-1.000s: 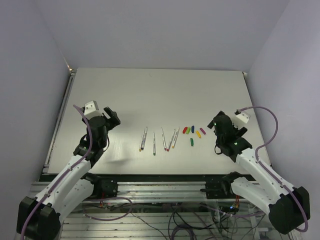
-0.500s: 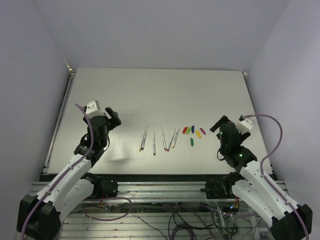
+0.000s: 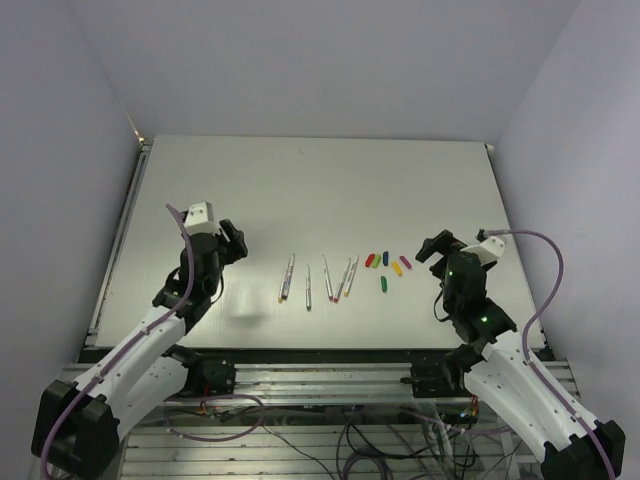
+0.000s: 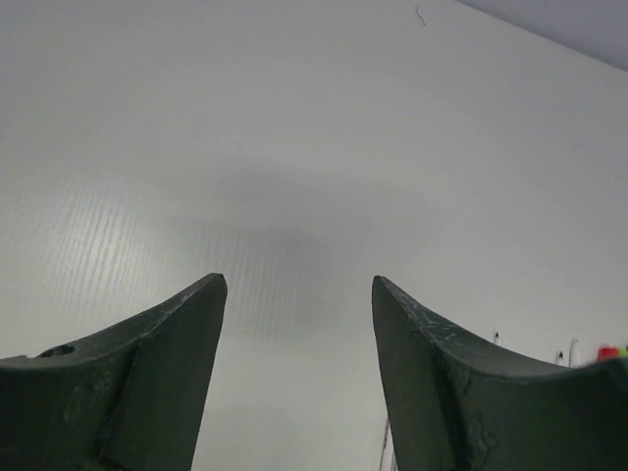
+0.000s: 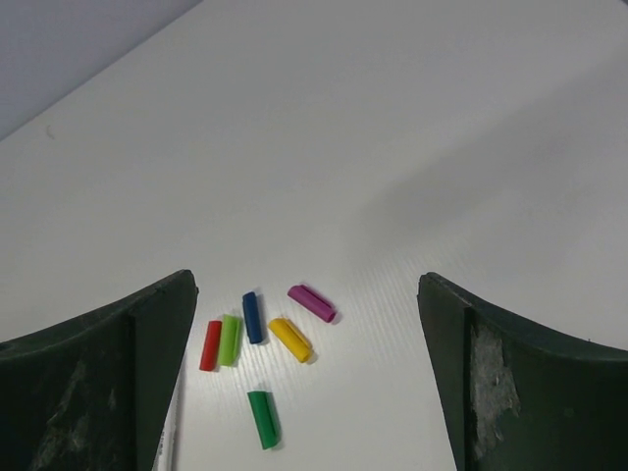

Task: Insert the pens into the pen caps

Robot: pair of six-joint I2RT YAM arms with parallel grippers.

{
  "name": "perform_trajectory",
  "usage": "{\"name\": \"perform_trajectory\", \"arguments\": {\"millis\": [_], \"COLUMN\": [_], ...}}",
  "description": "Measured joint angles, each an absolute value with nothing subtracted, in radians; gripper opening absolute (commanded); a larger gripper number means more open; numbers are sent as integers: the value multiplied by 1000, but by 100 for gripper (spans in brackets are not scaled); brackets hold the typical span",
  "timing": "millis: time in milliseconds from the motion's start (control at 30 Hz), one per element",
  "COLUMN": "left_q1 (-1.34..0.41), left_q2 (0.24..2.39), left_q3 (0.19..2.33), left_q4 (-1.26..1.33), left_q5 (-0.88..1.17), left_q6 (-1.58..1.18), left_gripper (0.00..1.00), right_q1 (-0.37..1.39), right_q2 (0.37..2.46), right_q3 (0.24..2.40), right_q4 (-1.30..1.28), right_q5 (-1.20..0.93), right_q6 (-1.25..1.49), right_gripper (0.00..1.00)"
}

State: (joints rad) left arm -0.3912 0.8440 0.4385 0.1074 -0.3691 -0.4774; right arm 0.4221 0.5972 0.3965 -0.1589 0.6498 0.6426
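Note:
I should use my left gripper to move the pens apart before it grasps the yellow-ended pen (image 3: pixel 283 286), because that pen lies against its neighbour (image 3: pixel 288 275), far from my right gripper.
Several thin grey-white pens (image 3: pixel 308 286) lie side by side at the table's middle front, and one pen's end (image 5: pixel 167 446) shows low on the left in the right wrist view. Just right of them is a cluster of pen caps (image 3: pixel 385 266): red (image 5: pixel 210 345), light green (image 5: pixel 230 340), blue (image 5: pixel 252 317), yellow (image 5: pixel 290 340), magenta (image 5: pixel 311 302) and dark green (image 5: pixel 262 419). My right gripper (image 3: pixel 434 246) (image 5: pixel 306 280) hovers open just right of the caps, empty. Also open and empty, my left gripper (image 3: pixel 232 243) (image 4: pixel 297 280) is left of the pens, over bare table.
The white table (image 3: pixel 320 180) is walled at the back and on both sides. A metal rail (image 3: pixel 320 365) and loose cables run along its near edge. A purple cable (image 3: pixel 545 270) loops off the right wrist.
My left gripper has crept right toward the pens. The right arm has drawn back and turned its wrist, leaving the gripper beside the caps. Pens and caps have not moved.

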Motion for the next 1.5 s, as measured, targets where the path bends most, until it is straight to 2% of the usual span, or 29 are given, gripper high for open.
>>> {"name": "perform_trajectory", "arguments": {"millis": [100, 167, 267, 367, 400, 467, 567, 767, 867, 933, 1267, 1500], "left_q1": [-430, -465, -513, -562, -575, -609, -646, -670, -670, -671, -696, -723], "left_q2": [841, 844, 873, 936, 954, 999, 1051, 1138, 1180, 1210, 1319, 1346], "left_q3": [427, 411, 390, 385, 385, 385, 385, 385, 387, 389, 446, 505], "left_q4": [109, 120, 145, 162, 167, 172, 186, 240, 271, 284, 304, 262], "left_q5": [-370, -369, -366, -373, -375, -387, -403, -420, -421, -419, -406, -406], "left_q6": [-471, -470, -470, -464, -460, -451, -438, -433, -435, -438, -453, -455], "left_gripper": [59, 56, 54, 52, 49, 36, 33, 50, 55, 62, 55, 54], "right_q1": [422, 422, 422, 422, 422, 422, 422, 422, 422, 422, 422, 422], "right_q2": [597, 595, 586, 572, 567, 554, 548, 585, 605, 609, 596, 591], "right_q3": [395, 389, 377, 369, 368, 367, 367, 368, 367, 367, 365, 365], "right_q4": [-127, -109, -102, -99, -97, -89, -76, -76, -75, -71, -64, -65], "right_q5": [630, 628, 643, 645, 646, 646, 647, 622, 602, 591, 571, 571], "right_q6": [635, 640, 660, 652, 646, 627, 607, 586, 581, 578, 579, 585], "right_gripper": [65, 52, 47, 31, 29, 25, 17, 20, 17, 16, 14, 15]}}
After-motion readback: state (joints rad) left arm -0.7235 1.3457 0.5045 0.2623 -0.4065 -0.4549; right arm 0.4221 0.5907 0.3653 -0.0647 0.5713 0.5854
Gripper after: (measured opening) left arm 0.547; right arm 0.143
